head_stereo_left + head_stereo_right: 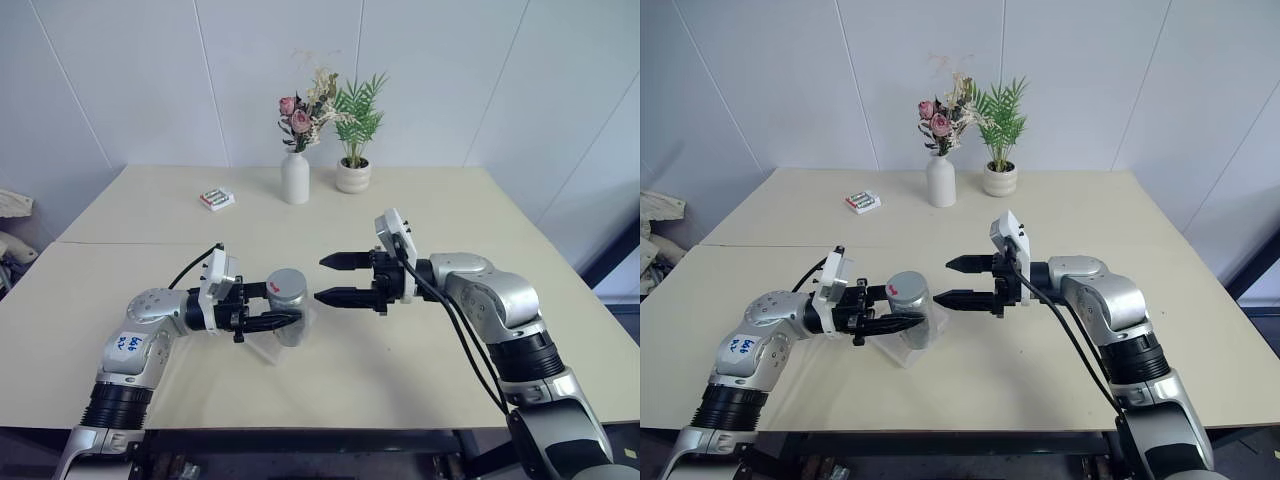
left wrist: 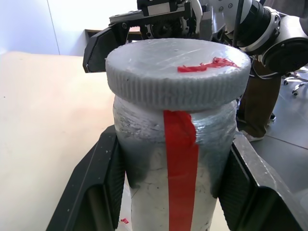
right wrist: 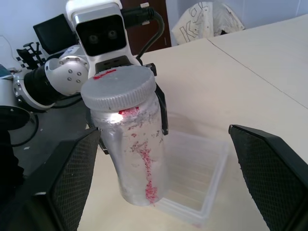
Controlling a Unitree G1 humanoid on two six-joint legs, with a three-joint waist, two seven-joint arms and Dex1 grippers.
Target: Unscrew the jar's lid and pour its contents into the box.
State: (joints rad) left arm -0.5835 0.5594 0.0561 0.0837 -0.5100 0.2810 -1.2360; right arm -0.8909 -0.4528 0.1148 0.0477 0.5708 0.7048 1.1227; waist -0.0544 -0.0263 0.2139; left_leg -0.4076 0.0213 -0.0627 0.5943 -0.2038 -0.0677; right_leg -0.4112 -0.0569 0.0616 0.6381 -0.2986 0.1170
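I expect the grey lid to come off in one piece when I unscrew it, because the ribbed rim sits around the jar's top like a separate cap.
My left gripper is shut on the jar, a clear-silvery cylinder with a red strip down its side, and holds it upright above the table. The grey ribbed lid sits on top of the jar. Just below and partly behind the jar lies the box, a shallow clear plastic tray on the table. My right gripper is open and points at the jar from its right, level with the lid and a short gap away. The jar's cloudy wall hides the contents.
At the table's far side stand a white vase with flowers and a white pot with a green plant. A small green-and-white packet lies to their left. A seam runs across the beige table.
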